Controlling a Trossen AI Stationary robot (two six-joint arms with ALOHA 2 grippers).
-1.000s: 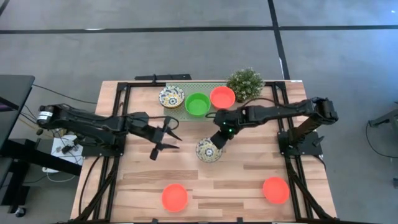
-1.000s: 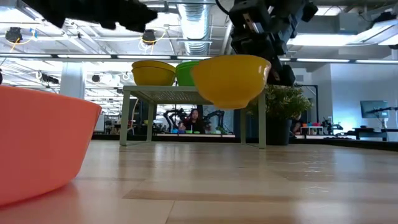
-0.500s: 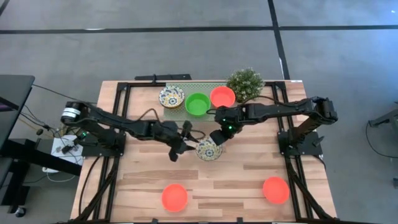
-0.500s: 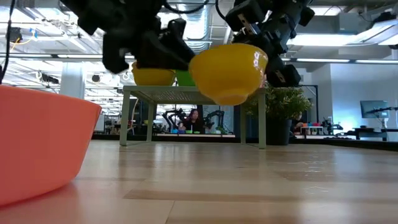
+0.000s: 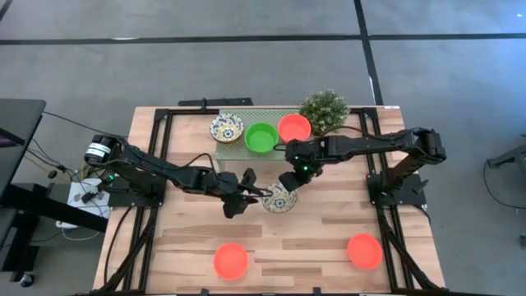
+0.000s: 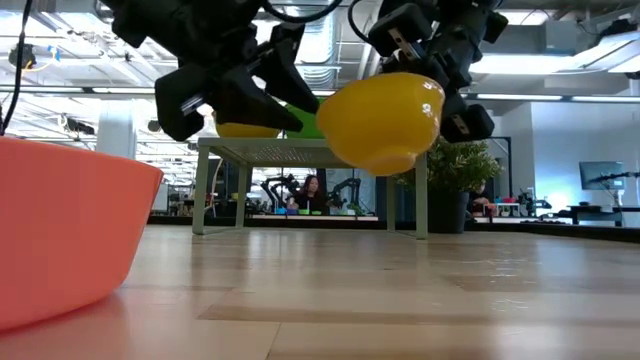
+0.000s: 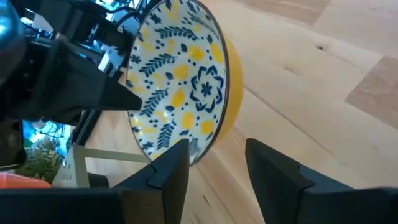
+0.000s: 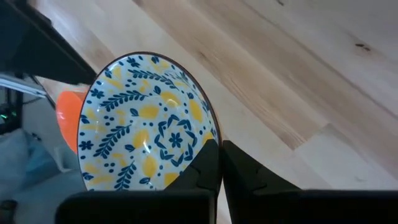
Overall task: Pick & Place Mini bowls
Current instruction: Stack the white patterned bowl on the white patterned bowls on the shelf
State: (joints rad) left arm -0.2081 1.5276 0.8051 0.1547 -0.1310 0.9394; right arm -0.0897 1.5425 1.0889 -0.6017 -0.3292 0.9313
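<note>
The matching bowl (image 5: 227, 127) is on my left gripper's side of the rack, so I should pass the patterned bowl over from my right gripper by its free rim (image 7: 204, 153).
A mini bowl, white inside with a blue-yellow pattern and yellow outside (image 5: 279, 201) (image 6: 385, 120), hangs tilted above the table's middle. My right gripper (image 5: 288, 184) (image 8: 217, 150) is shut on it from the far right. My left gripper (image 5: 256, 194) (image 7: 217, 149) is open at the bowl's left side. In the left wrist view the bowl's rim (image 7: 204, 152) lies between its fingers. Another patterned bowl (image 5: 227, 128), a green bowl (image 5: 261, 137) and a red-orange bowl (image 5: 294, 128) sit on a raised rack at the far edge. My right gripper pinches the patterned bowl's rim (image 8: 210, 138), one finger inside and one outside. It comes slanting down from the table's far right. The bowl is lifted clear of the table (image 6: 385, 120) and tilted, its opening facing up and toward the left arm. My left gripper has its open fingers around the opposite rim (image 7: 204, 152); whether they touch it, I cannot tell.
Two red-orange bowls stand near the table's near edge (image 5: 231, 261) (image 5: 364, 251); the low view shows one large at the picture's left (image 6: 60, 230). A small potted plant (image 5: 324, 109) stands at the rack's right end. Bare wood lies between the held bowl and these two bowls.
My left gripper has moved toward the table's right, from open space left of centre up to the bowl's left rim, still open. My right gripper has stayed nearly still while the held bowl has tipped a little more.
</note>
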